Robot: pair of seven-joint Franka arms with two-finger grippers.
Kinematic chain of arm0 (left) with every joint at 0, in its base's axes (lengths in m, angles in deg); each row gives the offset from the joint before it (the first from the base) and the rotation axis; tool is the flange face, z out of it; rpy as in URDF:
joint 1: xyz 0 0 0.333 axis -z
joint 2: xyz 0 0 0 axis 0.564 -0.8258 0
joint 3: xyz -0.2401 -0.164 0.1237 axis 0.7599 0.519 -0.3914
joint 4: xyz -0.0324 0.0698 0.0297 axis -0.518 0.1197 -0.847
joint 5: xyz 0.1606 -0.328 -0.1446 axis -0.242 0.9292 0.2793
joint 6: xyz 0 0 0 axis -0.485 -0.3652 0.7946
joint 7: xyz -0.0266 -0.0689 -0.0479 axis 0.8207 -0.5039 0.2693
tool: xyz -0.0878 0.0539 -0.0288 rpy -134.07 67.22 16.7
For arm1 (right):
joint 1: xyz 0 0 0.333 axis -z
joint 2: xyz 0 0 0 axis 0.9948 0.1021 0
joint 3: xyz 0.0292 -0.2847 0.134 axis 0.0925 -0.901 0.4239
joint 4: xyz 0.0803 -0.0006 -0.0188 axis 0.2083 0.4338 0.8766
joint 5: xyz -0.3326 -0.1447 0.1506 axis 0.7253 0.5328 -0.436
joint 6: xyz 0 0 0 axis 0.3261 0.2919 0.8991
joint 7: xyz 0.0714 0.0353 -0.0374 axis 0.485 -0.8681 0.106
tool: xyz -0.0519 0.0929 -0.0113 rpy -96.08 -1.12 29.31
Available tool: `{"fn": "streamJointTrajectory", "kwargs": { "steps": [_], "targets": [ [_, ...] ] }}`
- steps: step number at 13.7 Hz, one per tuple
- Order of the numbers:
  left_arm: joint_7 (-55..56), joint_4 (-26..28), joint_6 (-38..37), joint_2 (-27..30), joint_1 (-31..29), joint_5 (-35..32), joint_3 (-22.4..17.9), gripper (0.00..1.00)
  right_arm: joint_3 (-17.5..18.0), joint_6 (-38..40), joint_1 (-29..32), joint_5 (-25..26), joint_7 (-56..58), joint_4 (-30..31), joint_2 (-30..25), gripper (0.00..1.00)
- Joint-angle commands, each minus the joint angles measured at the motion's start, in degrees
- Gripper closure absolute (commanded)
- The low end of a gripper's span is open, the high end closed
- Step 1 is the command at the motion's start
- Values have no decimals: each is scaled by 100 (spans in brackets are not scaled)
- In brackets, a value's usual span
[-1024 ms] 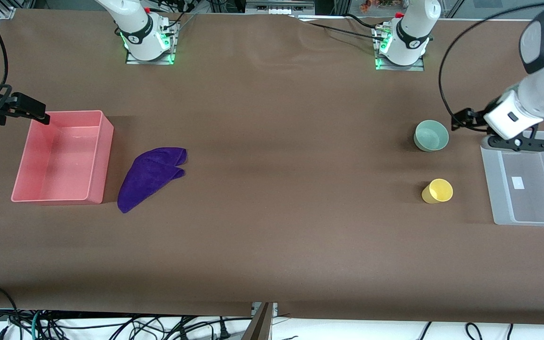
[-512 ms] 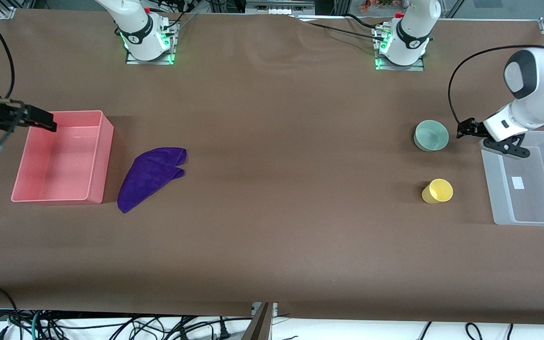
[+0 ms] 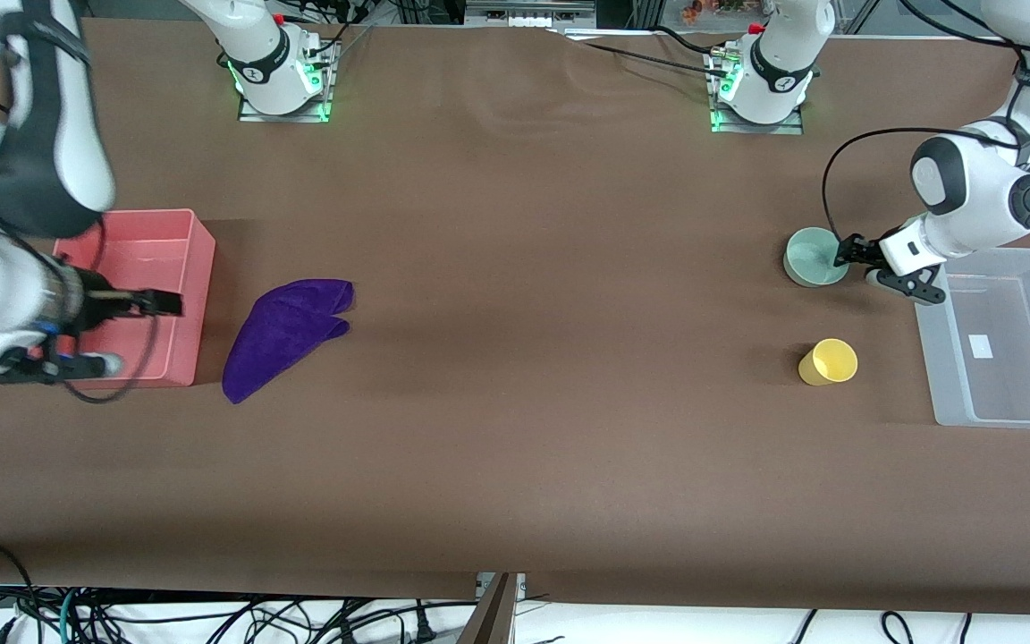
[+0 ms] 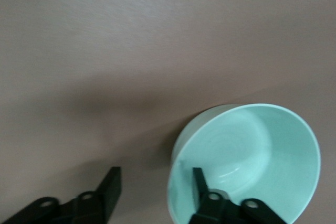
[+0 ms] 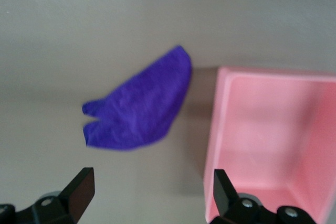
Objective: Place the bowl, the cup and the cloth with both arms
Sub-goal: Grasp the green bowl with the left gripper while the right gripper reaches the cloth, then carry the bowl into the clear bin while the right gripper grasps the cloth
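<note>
The purple cloth point(image 3: 282, 337) is folded double into a wedge with a split end point(image 3: 341, 313), so it will hang down in folded layers when I lift it.
The mint-green bowl point(image 3: 814, 257) stands upright near the left arm's end of the table. My left gripper point(image 3: 859, 264) is open and low at the bowl's rim. In the left wrist view one finger point(image 4: 199, 184) is inside the bowl point(image 4: 252, 150) and the other is outside it, the left gripper point(image 4: 155, 187) straddling the rim. The yellow cup point(image 3: 828, 361) stands nearer the camera than the bowl. The purple cloth point(image 3: 287, 335) lies crumpled beside the pink bin point(image 3: 184, 295). My right gripper point(image 3: 135, 333) is open over the bin's wall on the cloth's side. The right wrist view shows the right gripper point(image 5: 152, 190), the cloth point(image 5: 139, 106) and the pink bin point(image 5: 273, 140).
A clear plastic bin point(image 3: 1002, 335) stands at the left arm's end of the table, beside the bowl and cup. The pink bin is empty. Bare brown table lies between cloth and cup.
My left gripper moved from the clear bin's corner down to the bowl's rim. My right arm swung over the pink bin toward the cloth. Bowl, cup and cloth have not moved.
</note>
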Motion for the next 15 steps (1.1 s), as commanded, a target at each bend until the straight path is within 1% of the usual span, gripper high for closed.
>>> {"fn": "streamJointTrajectory", "kwargs": {
  "steps": [1,4,5,6,7,8,10,11,12,13,14,15],
  "targets": [
    [-628,-62,18,-148,-42,593,43,100,164,-1138,-2,-38,-208,1221,-235,0],
    [-656,-132,-26,-131,-51,629,43,100,182,-2377,-46,-38,-271,2363,-235,0],
    [-656,-141,-70,-78,-51,629,43,100,182,-2616,-46,-38,-271,2636,-235,0],
    [-647,-237,-244,53,-51,629,43,100,182,-2801,-29,-38,-279,2848,-226,0],
    [-647,-403,-603,219,-59,612,34,100,182,-3029,-29,-38,-279,3067,-217,0],
    [-639,-675,-1076,334,-59,603,-1,100,182,-3293,-29,-47,-314,3313,-208,0],
    [-612,-1578,-2191,327,-173,533,-45,100,174,-3847,-29,-47,-420,3797,-173,0],
    [-586,-2026,-2641,309,-313,315,-36,100,173,-4075,-20,-47,-420,3956,-156,0],
    [-577,-2448,-2863,292,-392,-61,-36,100,173,-4225,-20,-47,-420,4044,-129,0],
    [-594,-2792,-2917,248,-411,-448,-45,100,173,-4288,-29,-56,-429,4062,-94,8],
    [-638,-3074,-2918,178,-472,-748,-54,100,173,-4297,-29,-82,-446,4063,-68,30],
    [-647,-3355,-2909,29,-568,-1090,-45,100,173,-4297,-29,-82,-446,4063,-59,70]
  ]
}}
